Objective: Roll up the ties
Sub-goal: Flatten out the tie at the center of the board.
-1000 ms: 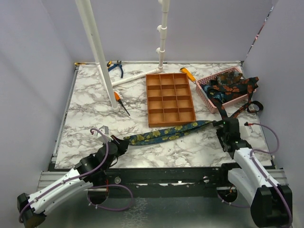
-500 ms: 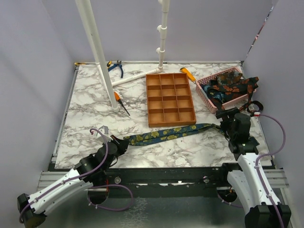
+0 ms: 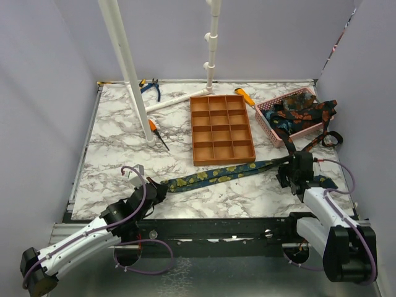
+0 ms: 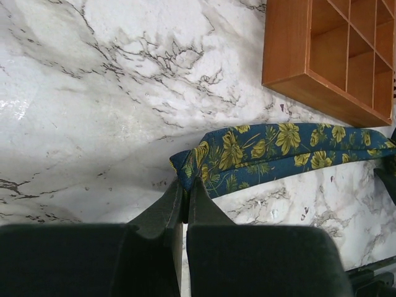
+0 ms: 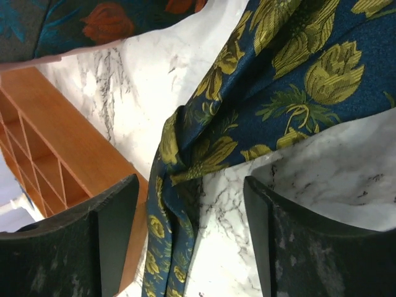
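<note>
The navy tie twists near my right gripper and bunches up in my left gripper. Next, I take out the twist and put the tie's tip down flat before I roll the tie.
A navy tie with yellow flowers lies stretched across the front of the marble table. My left gripper is shut on its narrow left end; in the left wrist view the gripper pinches the folded tip of the tie. My right gripper is open low over the tie's wide part, its jaws standing either side of the twisted fabric without gripping it. More ties, dark with orange-red and teal prints, are piled in the pink basket and hang over its edge.
The orange compartment tray stands just behind the tie, also in the left wrist view and right wrist view. The pink basket is at the back right. White pipe stands, pliers and a small orange tool are at the back left.
My right gripper moved toward the basket, then came back slightly lower over the tie. The tie's wide end now lies further right, past the gripper. The left gripper has barely moved.
</note>
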{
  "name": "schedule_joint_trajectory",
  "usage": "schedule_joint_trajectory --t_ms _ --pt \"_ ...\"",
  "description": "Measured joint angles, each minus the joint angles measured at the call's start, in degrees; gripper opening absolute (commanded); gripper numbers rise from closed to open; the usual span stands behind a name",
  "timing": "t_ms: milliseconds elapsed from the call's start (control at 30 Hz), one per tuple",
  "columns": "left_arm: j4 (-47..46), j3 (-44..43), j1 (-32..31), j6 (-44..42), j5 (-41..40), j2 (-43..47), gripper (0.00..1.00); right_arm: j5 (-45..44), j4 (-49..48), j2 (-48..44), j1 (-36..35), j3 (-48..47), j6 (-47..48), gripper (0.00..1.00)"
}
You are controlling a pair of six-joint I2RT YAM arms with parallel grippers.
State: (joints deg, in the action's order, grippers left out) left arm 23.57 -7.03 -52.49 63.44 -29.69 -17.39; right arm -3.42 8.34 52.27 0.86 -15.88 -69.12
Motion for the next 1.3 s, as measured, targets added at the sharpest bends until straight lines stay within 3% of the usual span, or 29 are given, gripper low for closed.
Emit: schedule_joint_trajectory --t_ms 200,267,333,433,567,667,767,833,967,1167,1300 --pt "0.68 -0.02 0.00 1.46 0.28 0.35 0.00 -2.49 -1.11 4.39 0.52 -0.15 -1.09 0.16" --pt "0.85 -0.02 0.00 2.21 0.26 1.90 0.00 -3.34 -0.11 2.95 1.03 1.01 -1.07 0.11" --pt "1.03 -0.04 0.00 3.10 0.22 4.46 0.00 -4.07 1.97 -0.02 1.55 2.14 -1.03 0.22" --pt "1.09 -0.04 0.00 3.89 0.11 6.80 0.00 -4.59 5.60 -4.87 1.90 2.95 -0.46 0.53" --pt "1.16 -0.04 0.00 4.57 -0.02 7.32 0.00 -4.37 11.26 -10.95 1.90 1.33 3.76 0.67" --pt "1.25 -0.07 0.00 4.72 -0.11 6.80 0.00 -3.32 15.43 -16.11 1.90 -1.88 8.31 0.61" --pt "1.33 -0.09 0.00 4.72 -0.15 6.12 0.04 0.11 15.72 -18.93 1.90 -5.53 12.68 0.42" --pt "1.40 -0.11 0.00 4.74 -0.17 6.05 0.09 3.06 14.73 -16.50 1.88 -8.02 15.10 0.34" --pt "1.64 -0.20 0.00 4.81 -0.48 6.05 0.12 6.84 11.85 -6.99 1.66 -10.12 18.29 0.29" --pt "3.08 -0.59 0.00 5.11 -1.60 6.08 0.50 7.69 8.76 1.40 1.64 -7.48 18.58 0.22" --pt "6.03 -1.57 0.00 5.49 -1.92 6.10 0.62 8.33 6.69 1.90 1.66 -1.20 16.74 0.20"
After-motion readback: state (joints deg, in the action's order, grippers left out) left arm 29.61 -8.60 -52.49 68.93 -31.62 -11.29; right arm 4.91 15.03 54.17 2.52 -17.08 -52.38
